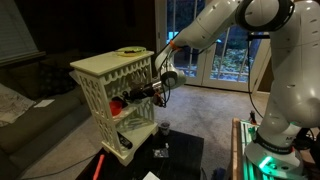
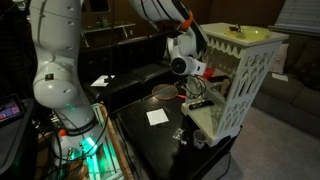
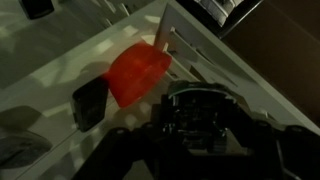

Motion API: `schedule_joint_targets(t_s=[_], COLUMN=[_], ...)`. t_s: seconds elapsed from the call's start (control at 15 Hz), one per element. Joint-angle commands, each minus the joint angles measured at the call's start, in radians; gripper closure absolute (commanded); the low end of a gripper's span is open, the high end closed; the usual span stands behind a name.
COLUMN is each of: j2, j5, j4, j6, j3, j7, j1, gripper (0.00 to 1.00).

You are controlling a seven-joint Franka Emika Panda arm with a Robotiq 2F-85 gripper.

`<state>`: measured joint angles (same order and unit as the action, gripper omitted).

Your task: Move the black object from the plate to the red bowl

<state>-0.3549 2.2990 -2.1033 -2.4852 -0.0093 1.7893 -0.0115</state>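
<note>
The black object should go to the bowl (image 3: 137, 73) after I first turn my gripper square with the rack, because my gripper slants across the shelf (image 3: 93, 52) beside the red bowl.
The red bowl (image 1: 117, 103) sits on a shelf inside a cream lattice rack and shows as a bright red shape in the wrist view (image 3: 135, 75). The plate (image 1: 130, 51) with a pale green rim lies on top of the rack and also shows in an exterior view (image 2: 240, 31). My gripper (image 1: 143, 93) reaches into the rack's open side, level with the bowl and just beside it (image 2: 197, 88). In the wrist view the gripper (image 3: 200, 115) is closed around a dark lump, the black object (image 3: 200, 122), a little short of the bowl.
The cream rack (image 1: 100, 80) stands on a black table (image 2: 160, 140). A dark cup (image 1: 162, 128) and a long red stick (image 1: 100, 163) are on the table. A white paper (image 2: 157, 117) and the round head of a badminton racket (image 2: 163, 93) lie nearby. A black boxy item (image 3: 90, 103) sits next to the bowl.
</note>
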Motion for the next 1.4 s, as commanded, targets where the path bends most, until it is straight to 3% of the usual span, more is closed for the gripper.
schedule_joint_targets(t_s=[0.0,0.13,0.2,0.73,1.33], j2=[-0.029,-0.046,-0.05,-0.129,-0.157], j5=[0.229,0.306,0.221,0.212,0.21], j4=[0.041,0.056,0.088,0.254,0.218], j6=[0.022,0.015,0.007,-0.006,0.024], j3=[-0.057,-0.072,-0.09,-0.165,-0.156], j7=[0.196,0.27,0.217,0.252,0.476], j1=[0.073,0.103,0.078,0.071,0.137], gripper=[0.58,0.58,0.58,0.58,0.58])
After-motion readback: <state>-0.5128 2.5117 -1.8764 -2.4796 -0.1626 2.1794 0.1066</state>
